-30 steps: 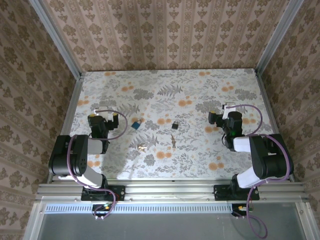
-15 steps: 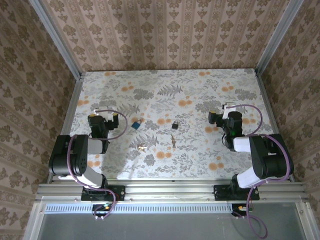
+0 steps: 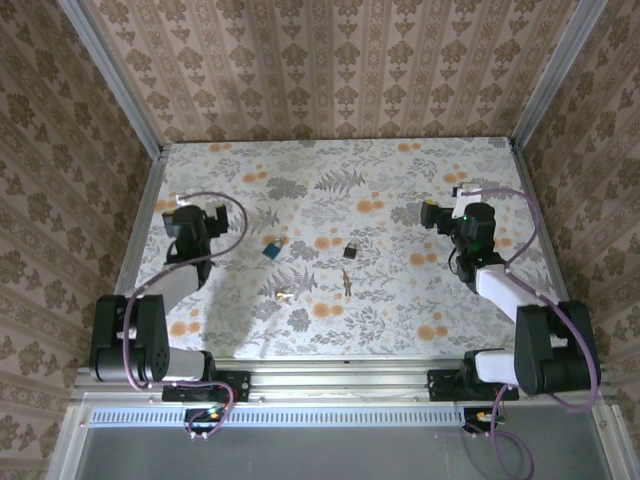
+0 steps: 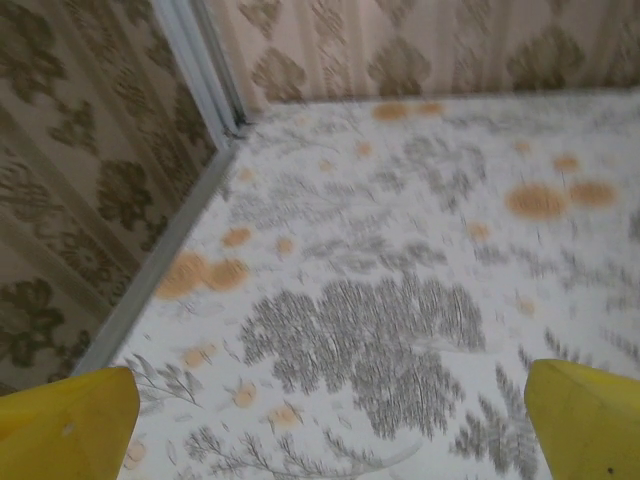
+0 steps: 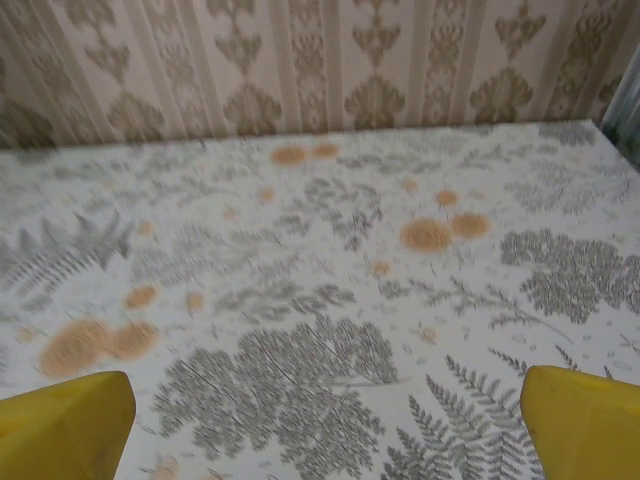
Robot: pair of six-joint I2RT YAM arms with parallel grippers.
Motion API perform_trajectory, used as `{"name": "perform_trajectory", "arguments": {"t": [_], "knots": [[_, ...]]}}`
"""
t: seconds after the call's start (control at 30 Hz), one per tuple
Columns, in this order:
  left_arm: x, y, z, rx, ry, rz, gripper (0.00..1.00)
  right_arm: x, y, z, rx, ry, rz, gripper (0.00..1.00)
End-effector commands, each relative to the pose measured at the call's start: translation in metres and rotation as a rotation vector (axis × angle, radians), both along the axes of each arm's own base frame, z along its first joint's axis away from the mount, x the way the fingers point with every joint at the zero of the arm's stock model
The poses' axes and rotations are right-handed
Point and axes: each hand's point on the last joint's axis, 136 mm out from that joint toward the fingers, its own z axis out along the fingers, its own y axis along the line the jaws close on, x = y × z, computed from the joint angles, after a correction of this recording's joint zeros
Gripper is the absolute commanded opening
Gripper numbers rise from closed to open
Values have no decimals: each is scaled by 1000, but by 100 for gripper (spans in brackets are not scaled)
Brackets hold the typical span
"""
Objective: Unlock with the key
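Note:
The left bunch of keys [image 3: 285,295] near the front is a long way from my right gripper, so next my left gripper picks it up and takes it to my right gripper.
A small blue padlock [image 3: 271,249] lies left of the table's centre. A small black padlock [image 3: 351,250] lies near the centre, with a brass key [image 3: 345,283] just in front of it. Something else small and metallic [image 3: 284,296] lies nearer the front, and I cannot tell what it is. My left gripper [image 3: 188,216] hovers at the left side, well left of the blue padlock. Its yellow fingertips [image 4: 70,420] stand wide apart, and the left gripper [image 4: 328,430] is open over bare cloth. My right gripper [image 3: 462,216] is at the right side and is also open [image 5: 325,430] and empty.
A floral cloth [image 3: 330,190] covers the table. Patterned walls close it in on three sides, with metal corner posts [image 3: 110,80] at the back. The left wall's base rail [image 4: 170,250] runs close beside my left gripper. A metal rail [image 3: 340,380] borders the front edge.
Both arms have lifted higher over the table. The left gripper has moved mainly up, the right gripper too. The padlocks and key have not moved.

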Motion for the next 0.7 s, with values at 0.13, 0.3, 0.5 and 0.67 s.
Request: {"name": "perform_trajectory", "arguments": {"t": [0.13,0.3,0.5,0.67], "knots": [[-23,-14,0,-355,180,26,100,-37,-14,-3,446,176,-273,100],[-34,-48,-12,-713,216,-93,100,-33,30,-1,672,239,-48,77],[-77,-77,-48,-850,437,-121,93,-54,72,0,638,368,58,64],[-125,-93,-63,-846,602,-118,79,-76,118,-11,569,487,190,52]]}}
